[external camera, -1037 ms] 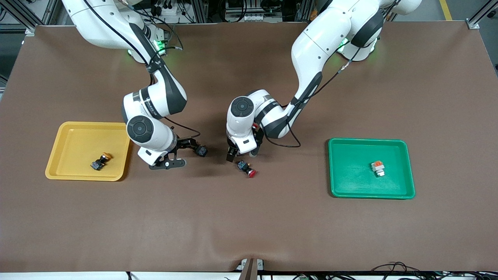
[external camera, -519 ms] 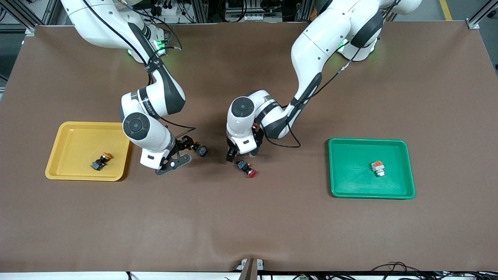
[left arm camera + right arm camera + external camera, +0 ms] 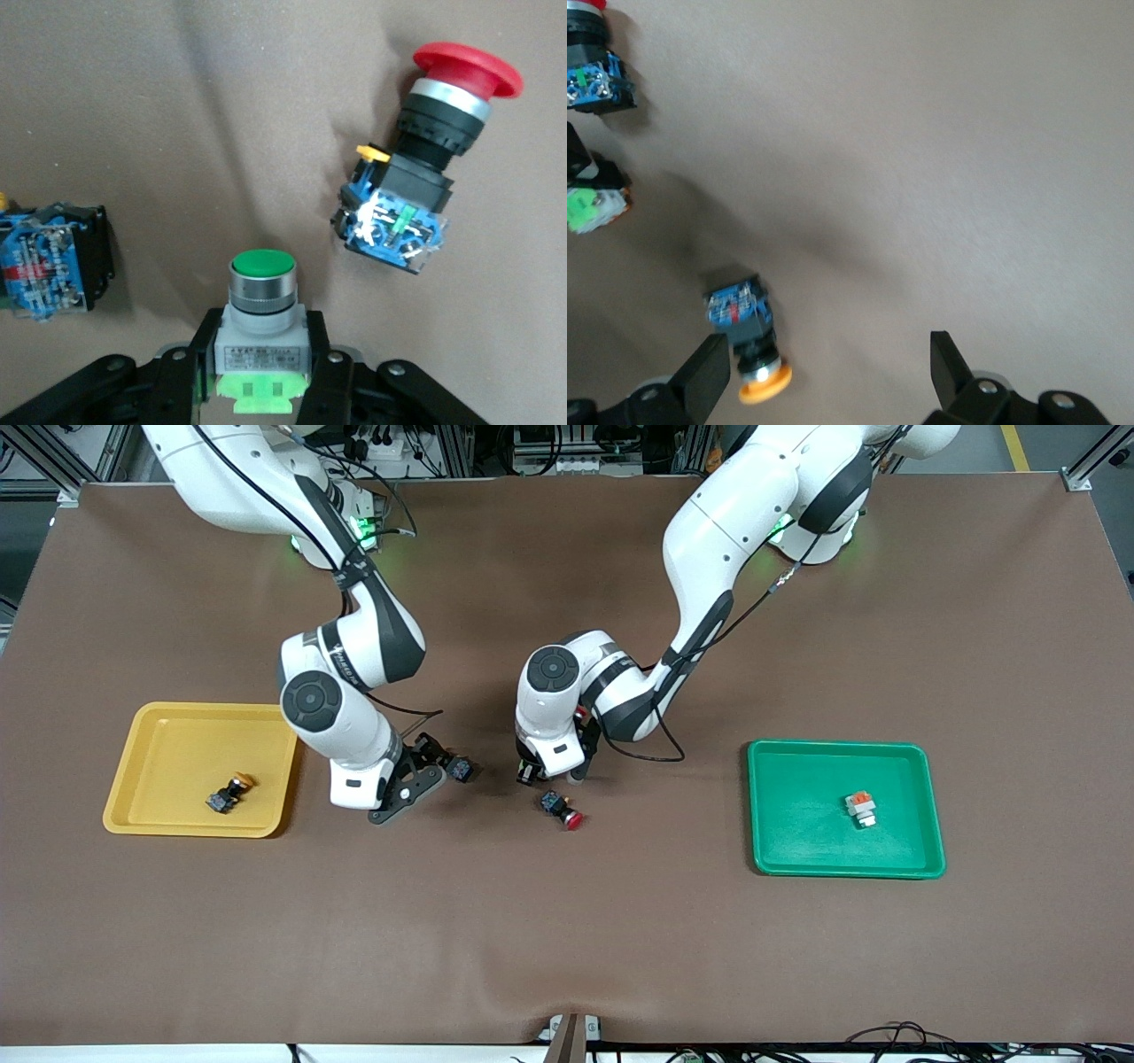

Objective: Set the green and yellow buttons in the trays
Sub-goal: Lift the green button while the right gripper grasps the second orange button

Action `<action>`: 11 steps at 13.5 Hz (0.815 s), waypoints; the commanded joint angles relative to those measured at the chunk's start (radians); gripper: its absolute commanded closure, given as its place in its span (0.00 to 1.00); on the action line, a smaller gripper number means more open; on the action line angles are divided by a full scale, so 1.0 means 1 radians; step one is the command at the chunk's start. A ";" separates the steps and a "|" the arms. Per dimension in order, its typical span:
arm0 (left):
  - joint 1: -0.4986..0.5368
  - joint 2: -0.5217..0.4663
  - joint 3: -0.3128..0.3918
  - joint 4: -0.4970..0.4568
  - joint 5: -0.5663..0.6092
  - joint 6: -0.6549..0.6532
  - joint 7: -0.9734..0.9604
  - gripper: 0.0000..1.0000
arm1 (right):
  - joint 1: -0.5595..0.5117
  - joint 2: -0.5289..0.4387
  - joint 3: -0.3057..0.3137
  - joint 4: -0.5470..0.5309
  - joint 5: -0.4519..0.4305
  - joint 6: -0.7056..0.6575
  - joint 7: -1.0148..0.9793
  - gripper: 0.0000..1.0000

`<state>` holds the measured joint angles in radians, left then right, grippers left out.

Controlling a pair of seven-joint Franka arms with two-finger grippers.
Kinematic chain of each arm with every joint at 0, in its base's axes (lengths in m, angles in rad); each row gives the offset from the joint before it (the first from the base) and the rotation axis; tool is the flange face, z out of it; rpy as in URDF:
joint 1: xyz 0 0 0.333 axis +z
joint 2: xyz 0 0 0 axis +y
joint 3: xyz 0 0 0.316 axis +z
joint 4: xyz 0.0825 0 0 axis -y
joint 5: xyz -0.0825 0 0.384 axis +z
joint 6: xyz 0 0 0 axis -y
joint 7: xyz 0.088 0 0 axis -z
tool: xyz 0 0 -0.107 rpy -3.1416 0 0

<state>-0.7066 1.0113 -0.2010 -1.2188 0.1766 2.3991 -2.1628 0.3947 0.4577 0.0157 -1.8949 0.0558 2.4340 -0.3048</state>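
My left gripper has a bit of red showing behind it, so I should expect another red-capped button there when I carry the green button away.
My left gripper (image 3: 262,376) is shut on a grey-white button with a green cap (image 3: 261,305), low over the middle of the table; in the front view the left gripper (image 3: 529,772) hides it. My right gripper (image 3: 828,367) is open, high above a yellow-capped button (image 3: 749,341) with a black-blue body (image 3: 458,768) that shows close to one finger (image 3: 709,381). The yellow tray (image 3: 177,748) holds a yellow-capped button (image 3: 229,793). The green tray (image 3: 797,806) holds a grey-white button with an orange top (image 3: 859,809).
A red-capped button (image 3: 560,809) with a black-blue body lies on the table just nearer to the front camera than the left gripper, and shows as the red-capped button (image 3: 416,204) in the left wrist view. Brown table surface surrounds both trays.
The left gripper has shut on the green-capped button. The right gripper has swung round above the yellow-capped button and stays open.
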 commanded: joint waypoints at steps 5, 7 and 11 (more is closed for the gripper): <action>0.001 -0.100 0.015 0.019 0.020 -0.109 0.033 1.00 | 0.064 -0.025 0.000 -0.176 -0.011 0.181 -0.025 0.00; 0.010 -0.147 0.015 -0.004 0.020 -0.149 0.059 1.00 | 0.096 -0.022 -0.002 -0.176 -0.011 0.188 -0.025 0.00; 0.064 -0.186 0.014 -0.013 0.020 -0.256 0.199 1.00 | 0.110 0.015 -0.002 -0.170 -0.013 0.235 -0.025 0.00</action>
<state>-0.6709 0.8639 -0.1867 -1.1888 0.1780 2.1799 -2.0165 0.5006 0.4640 0.0206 -2.0559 0.0547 2.6447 -0.3266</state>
